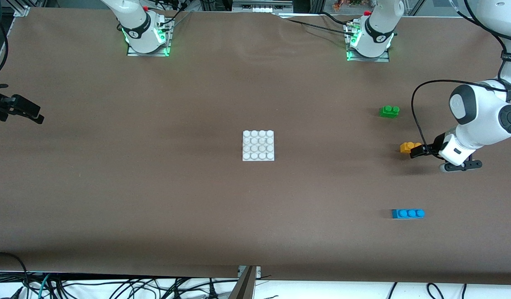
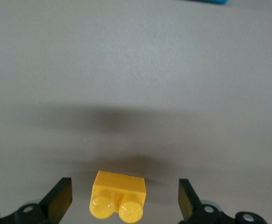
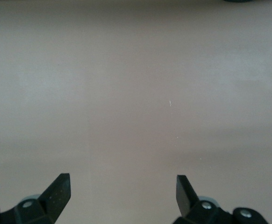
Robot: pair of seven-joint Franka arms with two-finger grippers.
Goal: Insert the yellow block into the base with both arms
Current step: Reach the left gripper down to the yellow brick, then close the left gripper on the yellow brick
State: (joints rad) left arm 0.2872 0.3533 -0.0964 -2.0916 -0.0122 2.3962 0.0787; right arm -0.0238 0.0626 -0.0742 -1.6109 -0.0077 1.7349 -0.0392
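Open table [image 1: 258, 172] surrounds the white studded base [image 1: 258, 145], so I expect the base to shift and twist slightly when I push the yellow block onto it.
The yellow block [image 1: 408, 147] lies on the brown table toward the left arm's end, well away from the white studded base [image 1: 258, 145] at the table's middle. My left gripper [image 1: 418, 150] is low at the block and open. In the left wrist view the yellow block [image 2: 118, 198] sits between the two fingers, its two studs facing the camera, with a gap on each side. My right gripper [image 1: 33, 115] waits open over the right arm's end of the table. The right wrist view shows this gripper [image 3: 122, 185] with only bare table between its fingers.
A green two-stud brick [image 1: 389, 111] lies farther from the front camera than the yellow block. A blue three-stud brick [image 1: 408, 213] lies nearer to it. The arm bases [image 1: 146, 35] stand along the table's back edge.
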